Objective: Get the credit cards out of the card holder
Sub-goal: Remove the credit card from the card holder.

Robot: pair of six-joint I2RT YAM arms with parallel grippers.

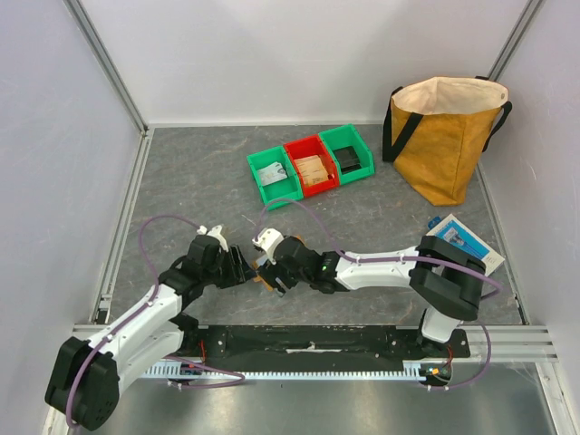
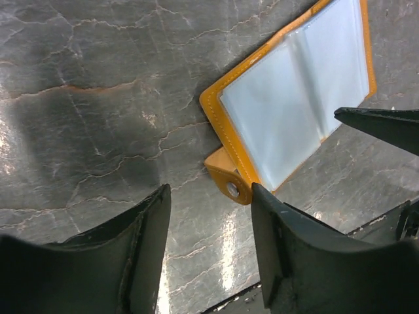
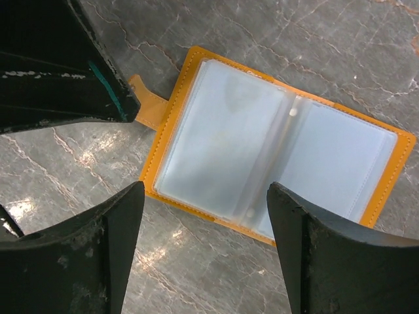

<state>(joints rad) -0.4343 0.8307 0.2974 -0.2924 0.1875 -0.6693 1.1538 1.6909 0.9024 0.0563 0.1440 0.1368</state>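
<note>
The sleeve point(image 3: 219, 134) next to the snap tab looks blank, so the robot's right gripper should flip that sleeve over, while the left gripper, still open, needs to close on the snap tab point(image 2: 225, 173).
The card holder point(image 3: 386, 140) lies open and flat on the grey table, tan-orange rim up, with clear sleeves inside. Through the sleeves show no credit cards. My right gripper point(image 3: 204, 196) hovers open over the holder's near edge, nothing between its fingers. My left gripper point(image 2: 209, 196) is open beside the holder's snap tab point(image 2: 229, 185), its right finger close to the tab. In the top view both grippers point(image 1: 243, 265) point(image 1: 272, 267) meet over the card holder point(image 1: 261, 277), hiding most of it.
Three small bins, green point(image 1: 275, 178), red point(image 1: 311, 166) and green point(image 1: 346, 151), stand at the back centre. A mustard bag point(image 1: 444, 136) stands at the back right. A blue-and-white box point(image 1: 467, 240) lies by the right arm. The table's near rail is just in front of the grippers.
</note>
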